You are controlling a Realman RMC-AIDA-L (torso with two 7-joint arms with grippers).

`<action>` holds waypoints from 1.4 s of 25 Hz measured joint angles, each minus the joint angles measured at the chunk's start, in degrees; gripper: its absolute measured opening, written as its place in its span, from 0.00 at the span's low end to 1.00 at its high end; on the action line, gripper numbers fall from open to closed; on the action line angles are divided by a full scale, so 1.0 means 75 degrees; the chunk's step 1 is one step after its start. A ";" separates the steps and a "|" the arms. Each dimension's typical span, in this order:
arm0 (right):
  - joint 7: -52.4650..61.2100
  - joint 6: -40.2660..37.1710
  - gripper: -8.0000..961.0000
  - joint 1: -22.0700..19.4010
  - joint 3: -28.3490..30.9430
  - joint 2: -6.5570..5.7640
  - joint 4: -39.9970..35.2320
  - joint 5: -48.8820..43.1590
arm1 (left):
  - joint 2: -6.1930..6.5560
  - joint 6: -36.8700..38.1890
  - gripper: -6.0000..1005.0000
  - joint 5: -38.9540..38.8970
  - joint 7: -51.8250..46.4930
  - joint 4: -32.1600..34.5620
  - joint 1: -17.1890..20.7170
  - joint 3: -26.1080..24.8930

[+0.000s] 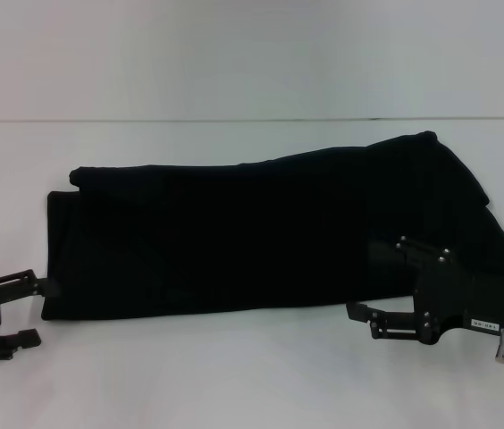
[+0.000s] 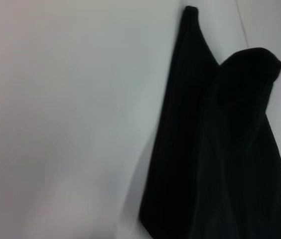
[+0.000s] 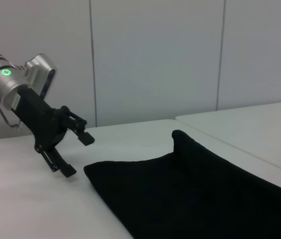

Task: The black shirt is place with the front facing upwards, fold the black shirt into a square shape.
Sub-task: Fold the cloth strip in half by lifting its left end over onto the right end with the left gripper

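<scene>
The black shirt's near corner (image 1: pixel 47 314) is in front of my left gripper's open fingers. I should keep moving in until the cloth there (image 1: pixel 62 302) is between the fingers, and then close them.
The black shirt (image 1: pixel 252 232) lies on the white table as a long all-black band running left to right, its right end bunched higher; no print shows. It also fills part of the left wrist view (image 2: pixel 220 149) and the right wrist view (image 3: pixel 190 194). Just off the band's left end, my left gripper (image 1: pixel 30 308) rests open above the table, holding nothing; the right wrist view shows it (image 3: pixel 78 155) beside the cloth's corner. My right gripper (image 1: pixel 379 279) stands open at the band's near right edge, one finger over the cloth, the other over the table.
The white table (image 1: pixel 234 375) extends in front of the shirt and behind it to a second white tabletop. A seam between two tabletops runs beside the shirt (image 3: pixel 240 144).
</scene>
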 joint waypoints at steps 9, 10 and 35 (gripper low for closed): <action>-0.0018 -0.0011 0.98 0.0002 -0.0077 0.0013 0.0017 0.0000 | -0.0127 -0.0547 0.87 -0.0049 0.0011 -0.0104 -0.0100 -0.0010; -0.0019 -0.0013 0.98 0.0003 -0.0087 0.0017 0.0017 0.0000 | -0.0133 -0.0565 0.87 -0.0046 0.0012 -0.0104 -0.0111 -0.0007; 0.0047 -0.0079 0.99 0.0003 -0.0107 0.0016 0.0013 0.0002 | -0.0240 -0.0979 0.83 0.0006 0.0046 -0.0171 -0.0433 0.0337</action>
